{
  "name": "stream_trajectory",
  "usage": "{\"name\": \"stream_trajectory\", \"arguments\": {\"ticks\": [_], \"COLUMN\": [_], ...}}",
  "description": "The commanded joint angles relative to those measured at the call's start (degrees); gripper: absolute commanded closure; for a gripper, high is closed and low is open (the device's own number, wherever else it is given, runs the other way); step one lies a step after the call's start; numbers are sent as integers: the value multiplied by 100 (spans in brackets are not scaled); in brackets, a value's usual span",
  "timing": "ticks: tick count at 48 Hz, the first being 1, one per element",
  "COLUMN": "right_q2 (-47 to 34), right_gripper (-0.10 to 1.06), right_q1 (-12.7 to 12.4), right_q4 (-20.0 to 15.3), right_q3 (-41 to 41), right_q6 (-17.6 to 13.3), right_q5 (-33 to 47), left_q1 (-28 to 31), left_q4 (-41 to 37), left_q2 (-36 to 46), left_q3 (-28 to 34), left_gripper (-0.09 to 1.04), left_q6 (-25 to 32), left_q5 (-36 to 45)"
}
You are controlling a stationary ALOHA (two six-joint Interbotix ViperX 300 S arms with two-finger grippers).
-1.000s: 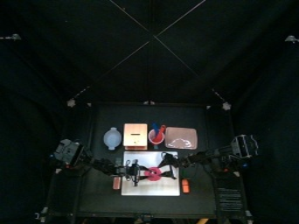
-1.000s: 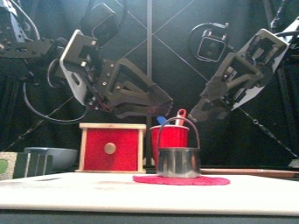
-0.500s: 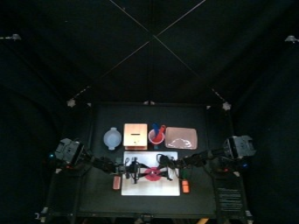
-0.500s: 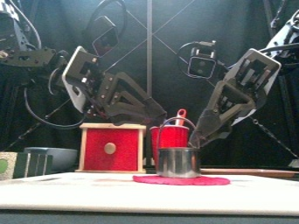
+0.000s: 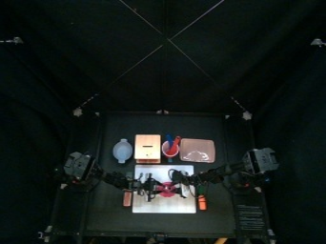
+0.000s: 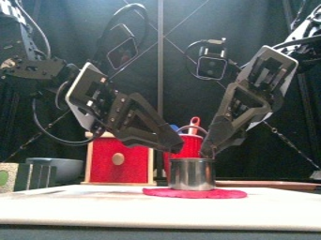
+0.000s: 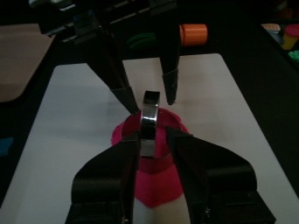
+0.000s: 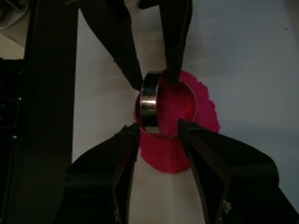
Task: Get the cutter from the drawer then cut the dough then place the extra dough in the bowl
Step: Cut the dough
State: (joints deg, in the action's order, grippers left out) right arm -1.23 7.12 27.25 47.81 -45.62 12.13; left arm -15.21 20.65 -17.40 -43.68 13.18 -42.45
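Note:
The round metal cutter [image 8: 152, 103] has flat red dough [image 8: 166, 156] spreading past it, so the cutter will turn on the spot and leave the dough flat when I twist it.
The round metal cutter [image 6: 191, 173] stands upright on the flat red dough [image 6: 193, 193], which lies on the white cutting board [image 5: 151, 203]. My left gripper [image 6: 179, 148] slants down from the left and hangs just over the cutter's rim. In the left wrist view its jaws are open on either side of the cutter [image 7: 149, 122], above the dough [image 7: 152, 175]. My right gripper [image 6: 206, 150] slants down from the right, open, with its tips just short of the cutter and the dough [image 8: 193, 114] under it. The blue-grey bowl [image 5: 122, 150] sits at the back left.
Behind the board stand the wooden box with the red drawer front [image 6: 120, 158], the red cup with toy knives [image 6: 183, 143] and the pink tray [image 5: 197, 150]. A small orange piece [image 5: 201, 202] sits at the board's right edge and another [image 5: 128, 201] at its left.
Both grippers have come lower and closer together over the cutter. The cutter and the dough have stayed in place.

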Motion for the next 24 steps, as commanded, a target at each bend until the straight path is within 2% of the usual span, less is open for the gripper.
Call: {"name": "stream_trajectory", "arguments": {"ticks": [1,10,18,24], "right_q2": [79,53,0,-79], "right_gripper": [21,31,44,48], "right_q1": [26,44,88,114], "right_q4": [-18,-88,-97,-97], "right_q3": [-132,-149,-158,-158], "right_q6": [-18,-18,-9,-18], "right_q5": [-88,-141,-211,-343], "left_q1": [35,35,44,35], "left_q4": [-123,-149,-193,-255], "left_q2": [79,70,79,79], "left_q3": [114,114,97,114], "left_gripper": [32,39,39,39], "left_q6": [-9,-9,-9,-9], "left_q5": [26,202,308,360]}}
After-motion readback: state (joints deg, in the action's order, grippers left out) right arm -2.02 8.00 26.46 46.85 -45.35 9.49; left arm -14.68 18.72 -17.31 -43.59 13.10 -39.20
